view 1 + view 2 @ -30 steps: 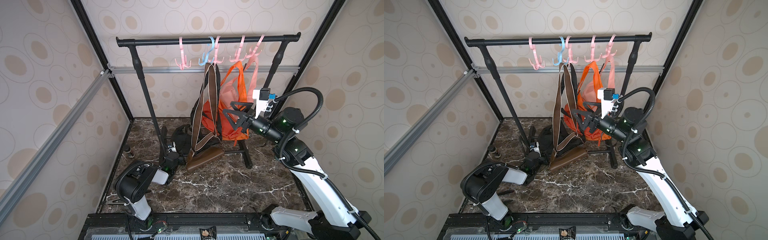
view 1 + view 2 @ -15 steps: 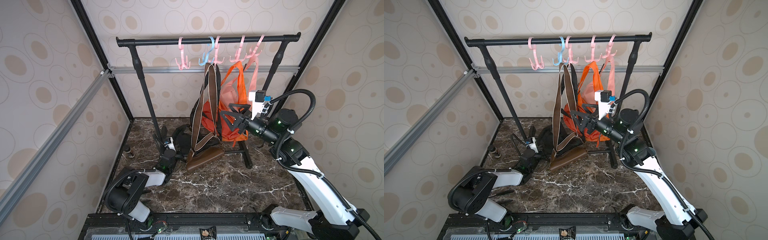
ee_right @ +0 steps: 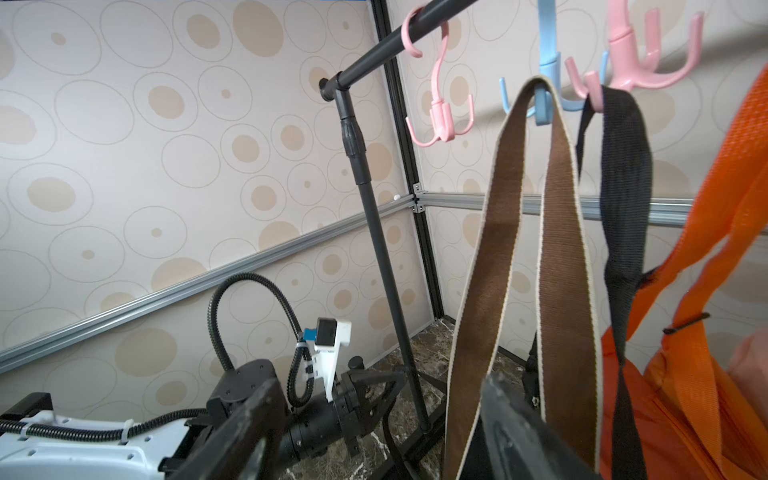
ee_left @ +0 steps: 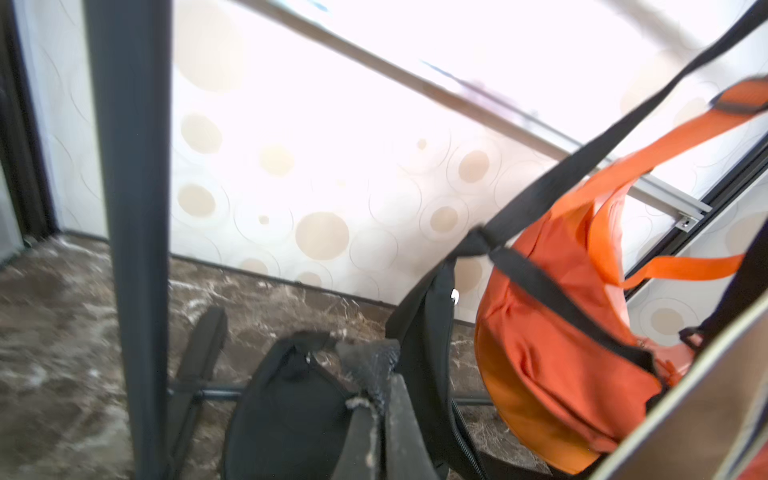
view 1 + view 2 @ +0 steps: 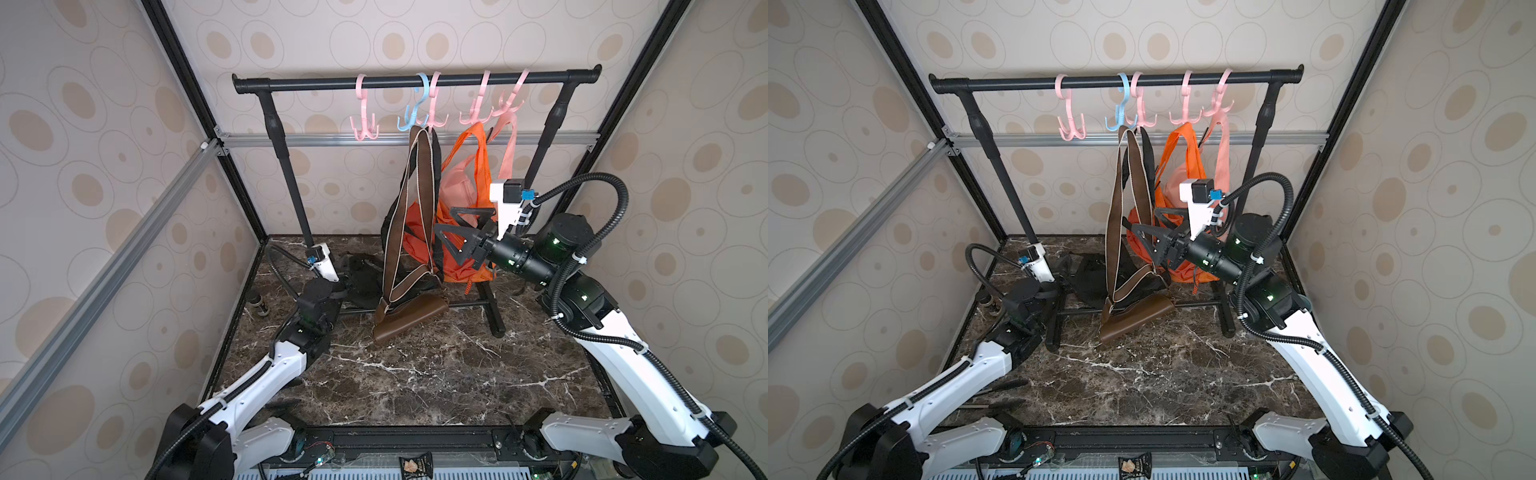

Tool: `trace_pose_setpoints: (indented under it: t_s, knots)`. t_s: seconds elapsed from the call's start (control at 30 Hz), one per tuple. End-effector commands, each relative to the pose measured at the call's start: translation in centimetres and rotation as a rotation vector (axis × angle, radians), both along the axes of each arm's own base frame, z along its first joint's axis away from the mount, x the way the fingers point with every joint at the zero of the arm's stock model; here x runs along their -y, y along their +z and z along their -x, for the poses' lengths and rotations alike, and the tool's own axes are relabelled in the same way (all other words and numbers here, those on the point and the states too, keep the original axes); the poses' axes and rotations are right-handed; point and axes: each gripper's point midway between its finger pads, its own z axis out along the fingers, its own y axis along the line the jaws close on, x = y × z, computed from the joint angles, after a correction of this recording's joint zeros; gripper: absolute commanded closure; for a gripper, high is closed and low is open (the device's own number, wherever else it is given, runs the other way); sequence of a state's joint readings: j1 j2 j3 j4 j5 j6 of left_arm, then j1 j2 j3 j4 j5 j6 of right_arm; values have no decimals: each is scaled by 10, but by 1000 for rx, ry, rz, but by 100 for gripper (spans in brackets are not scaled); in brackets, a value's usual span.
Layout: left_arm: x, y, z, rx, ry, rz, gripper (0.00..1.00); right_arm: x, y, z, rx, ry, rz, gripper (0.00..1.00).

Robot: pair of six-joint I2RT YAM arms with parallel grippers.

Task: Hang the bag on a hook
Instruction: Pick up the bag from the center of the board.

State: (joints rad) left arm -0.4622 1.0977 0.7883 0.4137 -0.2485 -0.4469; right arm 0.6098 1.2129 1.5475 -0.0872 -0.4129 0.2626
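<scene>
The brown strap (image 5: 1113,228) is hanging between my right gripper and the black bag. My left gripper should lift the bag (image 5: 1085,278), and my right gripper should go around the brown strap.
A black bag (image 5: 365,278) (image 5: 1096,274) (image 4: 291,407) lies on the marble floor under the rack. My left gripper (image 5: 346,287) (image 4: 380,399) is beside it and shut, with the black strap of the bag pinched at its tips. A pink hook (image 5: 365,124) (image 3: 440,120) hangs bare on the black rail (image 5: 311,85). My right gripper (image 5: 444,219) (image 5: 1144,219) (image 3: 382,415) hovers open in mid-air, just right of the brown strap (image 3: 498,249) that hangs from the blue hook (image 5: 413,118). It holds nothing.
The brown bag (image 5: 411,318) hangs by its strap. An orange bag (image 5: 461,249) and a pink bag (image 5: 457,183) hang behind my right gripper. The rack's post (image 4: 133,208) and foot (image 5: 494,316) stand close by. A small jar (image 5: 259,305) sits at the left wall.
My left arm rose, and its gripper went from open to shut at the black bag. The right gripper drifted slightly left toward the straps, still open.
</scene>
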Motion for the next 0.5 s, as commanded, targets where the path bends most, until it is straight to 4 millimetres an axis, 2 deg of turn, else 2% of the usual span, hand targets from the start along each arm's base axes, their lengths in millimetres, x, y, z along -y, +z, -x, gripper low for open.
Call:
trace_pose_setpoints:
  t_s: [0.0, 0.13, 0.23, 0.4, 0.47]
  knots:
    - [-6, 61, 7, 53, 21, -126, 100, -13, 6, 19, 50, 78, 54, 23]
    - [8, 121, 6, 110, -42, -244, 100, -25, 5, 26, 61, 142, 101, 23]
    - [4, 162, 6, 141, -15, -317, 100, -38, 1, 28, 61, 203, 137, 23]
    - [-8, 221, 16, 210, 37, -274, 100, -76, -10, 32, 50, 381, 182, 23]
    - [-9, 239, 20, 230, 31, -247, 100, -92, -17, 25, 68, 380, 217, 23]
